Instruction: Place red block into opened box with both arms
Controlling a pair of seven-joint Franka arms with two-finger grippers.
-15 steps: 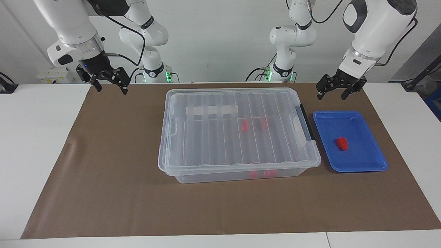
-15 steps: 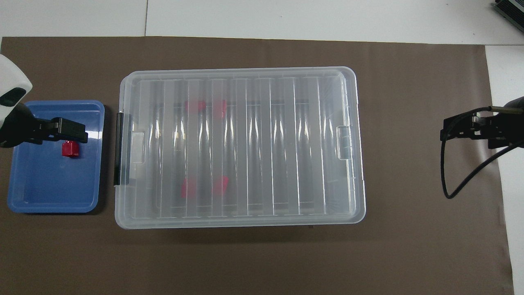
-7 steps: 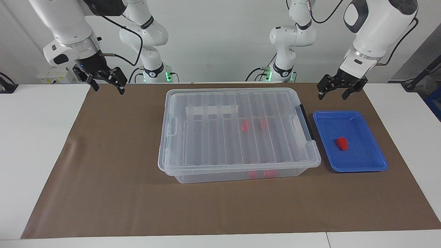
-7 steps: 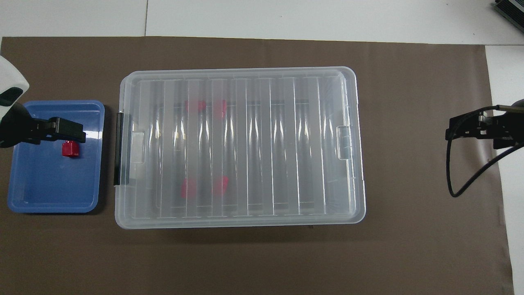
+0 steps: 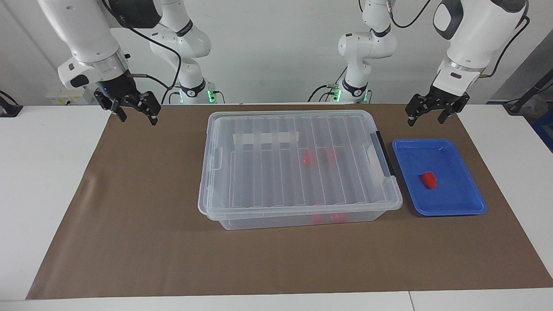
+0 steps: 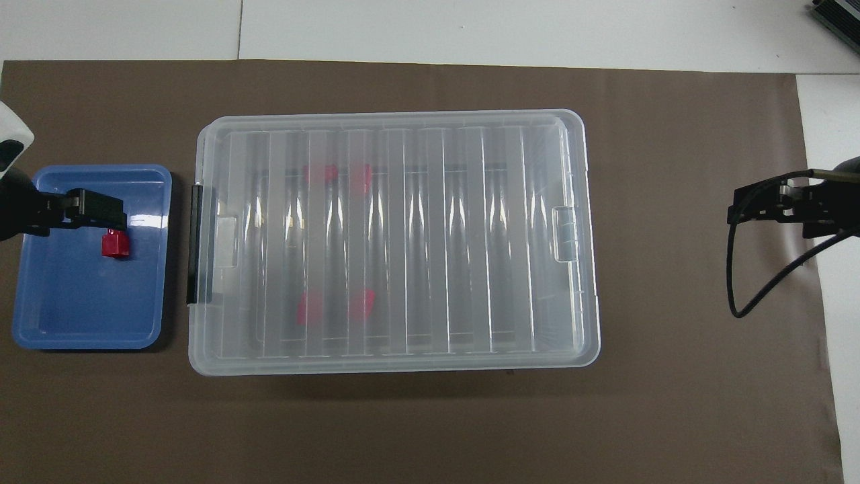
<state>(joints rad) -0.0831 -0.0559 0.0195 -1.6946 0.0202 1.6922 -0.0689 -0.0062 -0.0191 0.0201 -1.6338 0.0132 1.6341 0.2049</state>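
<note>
My gripper will pull the ribbed lid (image 6: 395, 242), and I expect the lid to slide straight aside and stay flat, because the edge (image 6: 590, 242) facing my right gripper is free of hinges.
One red block (image 5: 429, 180) (image 6: 114, 243) lies in the shallow blue tray (image 5: 458, 203) (image 6: 80, 316), with nothing touching it. The clear box (image 5: 298, 172) (image 6: 393, 242) stands mid-table with its ribbed lid on, and several red blocks show dimly through it. My left gripper (image 5: 425, 121) (image 6: 101, 210) hangs open and empty, high over the tray's edge. High over the brown mat at the right arm's end, my right gripper (image 5: 138, 119) (image 6: 746, 208) is also open and empty.
A brown mat (image 5: 142, 224) covers the white table under the box and tray. The box's black latch handle (image 5: 382, 151) faces the tray. A black cable (image 6: 759, 296) loops down from the right gripper.
The left gripper has drifted slightly toward its own end of the table. The right gripper has shifted a little and dipped. The blocks, box and tray stay put.
</note>
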